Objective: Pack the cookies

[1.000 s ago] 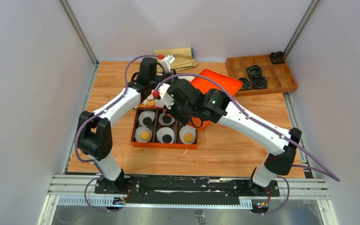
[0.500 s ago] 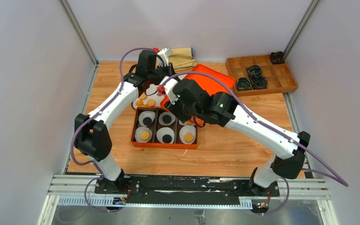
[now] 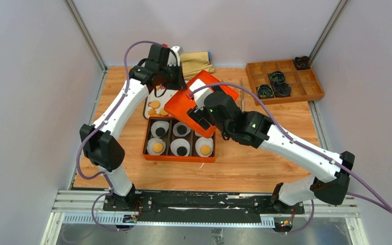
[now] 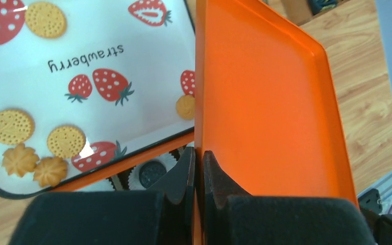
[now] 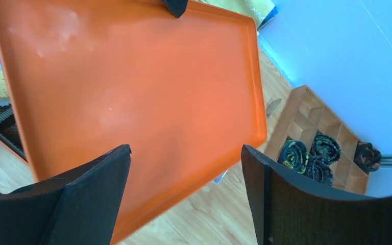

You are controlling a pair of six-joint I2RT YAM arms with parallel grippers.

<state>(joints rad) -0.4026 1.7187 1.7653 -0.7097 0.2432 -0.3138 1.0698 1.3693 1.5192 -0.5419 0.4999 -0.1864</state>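
The orange lid (image 3: 180, 105) sits at a slant across the box in my left gripper, so next my right gripper grips the lid's near edge (image 3: 182, 119) and turns the lid straight before closing the box.
My left gripper (image 4: 198, 159) is shut on the edge of a flat orange lid (image 4: 265, 102), holding it tilted over the back of the orange six-compartment box (image 3: 178, 158). Each compartment has a white liner. The cookies show in them, golden ones (image 3: 157, 147) and black ones (image 3: 182, 150). More golden cookies (image 4: 11, 126) lie on a strawberry-print plate (image 4: 107, 61) behind the box. My right gripper (image 5: 184, 150) stands open at the lid's (image 5: 132, 81) near right side, gripping nothing. In the top view the lid (image 3: 196, 99) hides the box's back right compartment.
A wooden divided organizer (image 3: 306, 92) with dark rolled items sits at the back right. A tan folded cloth (image 3: 196, 62) lies against the back wall. A thin tool (image 3: 242, 94) lies right of the lid. Side walls close in the table.
My right gripper has opened, let go of the lid and drawn back to the right. The left arm has swung the lid leftward over the box's back.
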